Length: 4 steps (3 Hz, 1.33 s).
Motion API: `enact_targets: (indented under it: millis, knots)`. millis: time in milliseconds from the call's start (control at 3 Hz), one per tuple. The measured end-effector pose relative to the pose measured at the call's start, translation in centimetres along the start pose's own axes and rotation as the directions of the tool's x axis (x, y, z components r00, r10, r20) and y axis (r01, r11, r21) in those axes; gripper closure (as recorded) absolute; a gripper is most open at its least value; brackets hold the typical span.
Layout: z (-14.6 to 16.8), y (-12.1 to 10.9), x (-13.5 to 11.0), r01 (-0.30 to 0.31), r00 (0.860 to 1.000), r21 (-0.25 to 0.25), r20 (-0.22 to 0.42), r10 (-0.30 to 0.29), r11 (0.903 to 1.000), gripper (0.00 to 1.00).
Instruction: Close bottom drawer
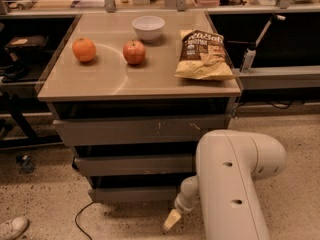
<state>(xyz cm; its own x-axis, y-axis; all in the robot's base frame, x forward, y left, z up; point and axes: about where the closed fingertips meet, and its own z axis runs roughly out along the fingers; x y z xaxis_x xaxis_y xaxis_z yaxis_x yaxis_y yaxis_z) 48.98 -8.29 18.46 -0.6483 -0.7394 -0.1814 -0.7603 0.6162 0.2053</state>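
Observation:
My gripper's tip [170, 222] is aimed at the floor under the bottom drawer, so next I lift my gripper to the drawer's front [165, 194] before I push the drawer shut.
The bottom drawer [135, 194] is the lowest and narrowest of three grey-brown drawer fronts under the table top. Its plain flat front stands out only slightly beyond the middle drawer [132, 164] above it. My gripper [171, 220] hangs from the cream arm [230, 184] just in front of and below the drawer front's right end, with its tip pointing down toward the floor. It holds nothing that I can see.
The top drawer [145, 130] has white scratch marks. On the table top [100, 81] are an orange [84, 49], an apple [134, 52], a white bowl [148, 27] and a chip bag [202, 55]. A cable [82, 219] and a shoe [12, 227] lie on the floor at left.

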Motion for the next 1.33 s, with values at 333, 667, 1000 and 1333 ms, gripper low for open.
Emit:
enact_targets:
  millis: [333, 667, 1000, 1333]
  knots:
    - [0.0, 0.0, 0.0, 0.0, 1.0, 0.0, 0.0, 0.0, 1.0, 0.0]
    - [0.0, 0.0, 0.0, 0.0, 1.0, 0.0, 0.0, 0.0, 1.0, 0.18]
    - [0.01, 0.01, 0.0, 0.0, 1.0, 0.0, 0.0, 0.0, 1.0, 0.41]
    - [0.0, -0.01, -0.01, 0.0, 1.0, 0.0, 0.0, 0.0, 1.0, 0.64]
